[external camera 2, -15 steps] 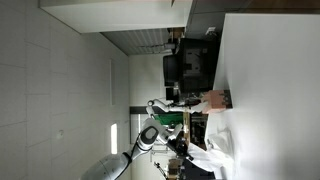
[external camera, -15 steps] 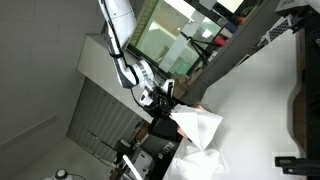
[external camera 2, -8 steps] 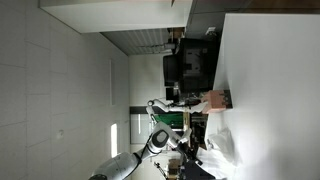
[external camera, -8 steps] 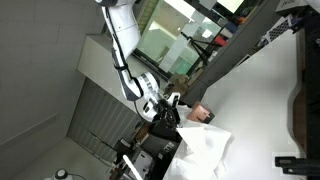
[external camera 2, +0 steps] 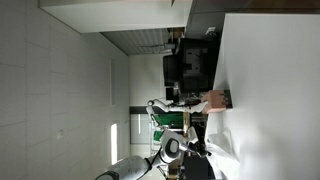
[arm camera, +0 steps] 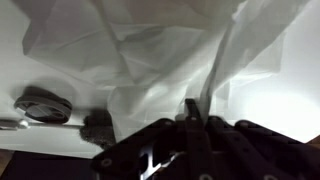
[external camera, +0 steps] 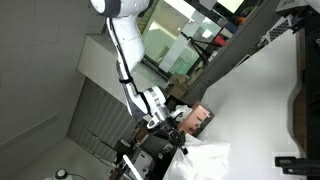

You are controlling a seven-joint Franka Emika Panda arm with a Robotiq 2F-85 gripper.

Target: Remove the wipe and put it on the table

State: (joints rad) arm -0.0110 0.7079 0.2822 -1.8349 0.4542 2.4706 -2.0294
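Observation:
The wipe is clear of the pinkish box and is spreading over the white table, so my gripper should now lower the held fold and let go of it there.
The wipe is a thin white crumpled sheet that fills most of the wrist view. My gripper is shut on a fold of it, with the dark fingers pressed together. In both exterior views the pictures stand sideways. There my gripper holds the wipe at the bottom edge of the white table. The wipe hangs from my gripper and spreads against the table. A pinkish wipe box stands beside my gripper.
The pinkish box sits at the table's edge. A dark round part lies on the table at the wrist view's left. Dark equipment and a glass partition stand beyond the table.
My arm has moved toward the bottom of the exterior pictures, drawing the wipe with it away from the pinkish box. The wipe now spreads lower on the table.

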